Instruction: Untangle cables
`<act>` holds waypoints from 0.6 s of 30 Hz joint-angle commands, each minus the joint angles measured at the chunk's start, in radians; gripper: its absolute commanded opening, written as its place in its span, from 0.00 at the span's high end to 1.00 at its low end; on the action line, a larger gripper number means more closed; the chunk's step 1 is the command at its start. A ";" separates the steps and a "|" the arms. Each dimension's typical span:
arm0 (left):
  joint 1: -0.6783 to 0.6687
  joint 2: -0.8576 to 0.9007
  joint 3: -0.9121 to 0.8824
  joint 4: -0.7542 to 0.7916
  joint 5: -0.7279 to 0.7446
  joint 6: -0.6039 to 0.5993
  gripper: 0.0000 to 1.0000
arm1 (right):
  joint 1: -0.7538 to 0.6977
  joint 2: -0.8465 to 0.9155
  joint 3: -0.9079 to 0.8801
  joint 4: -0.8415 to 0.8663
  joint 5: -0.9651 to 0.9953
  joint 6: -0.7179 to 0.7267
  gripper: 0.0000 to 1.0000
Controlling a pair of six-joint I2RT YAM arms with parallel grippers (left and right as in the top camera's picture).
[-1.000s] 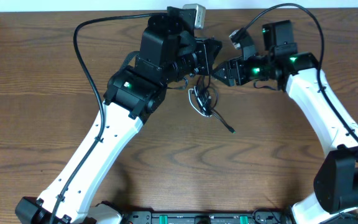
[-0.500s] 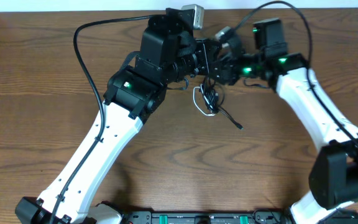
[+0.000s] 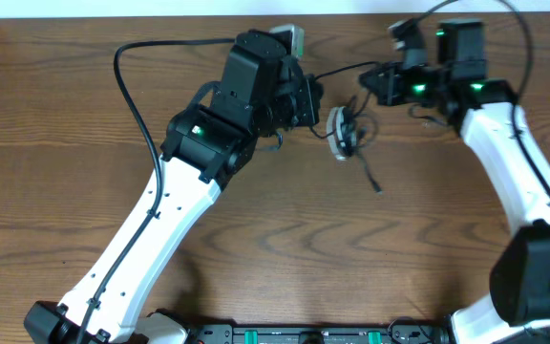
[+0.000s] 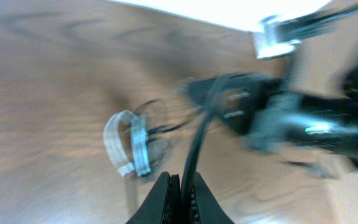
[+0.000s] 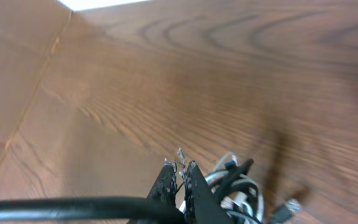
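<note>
I should ease my right gripper back and lower the knot onto the wood (image 3: 321, 176), because the knot hangs bunched (image 3: 343, 132) under the black piece of cable stretched from gripper to gripper.
The cables (image 3: 340, 132) are a small knot of white and black cords between my two grippers, with a black tail (image 3: 371, 178) trailing toward the table's front. My left gripper (image 3: 310, 99) is shut on a black cable (image 4: 195, 140) that rises from its jaws; the white coil (image 4: 127, 142) lies just right of it. My right gripper (image 3: 367, 86) is shut on a black cord (image 5: 73, 208), thin strands caught at its fingertips, and the knot (image 5: 236, 186) hangs just left and in front of it. One black strand (image 3: 347, 69) spans the gap from gripper to gripper.
The table's far edge (image 3: 351, 11) runs close behind both grippers. The left arm's own thick black wire (image 3: 127, 91) loops over the left half of the table. A seam in the wood (image 5: 33, 106) runs along the left side.
My right gripper has closed on a cord and pulled back to the right and toward the far edge. The knot has moved right with it, and a black strand has drawn out between the grippers.
</note>
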 commanded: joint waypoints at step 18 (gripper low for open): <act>0.005 0.058 -0.003 -0.134 -0.230 -0.010 0.88 | 0.014 -0.098 0.036 -0.422 0.205 0.018 0.99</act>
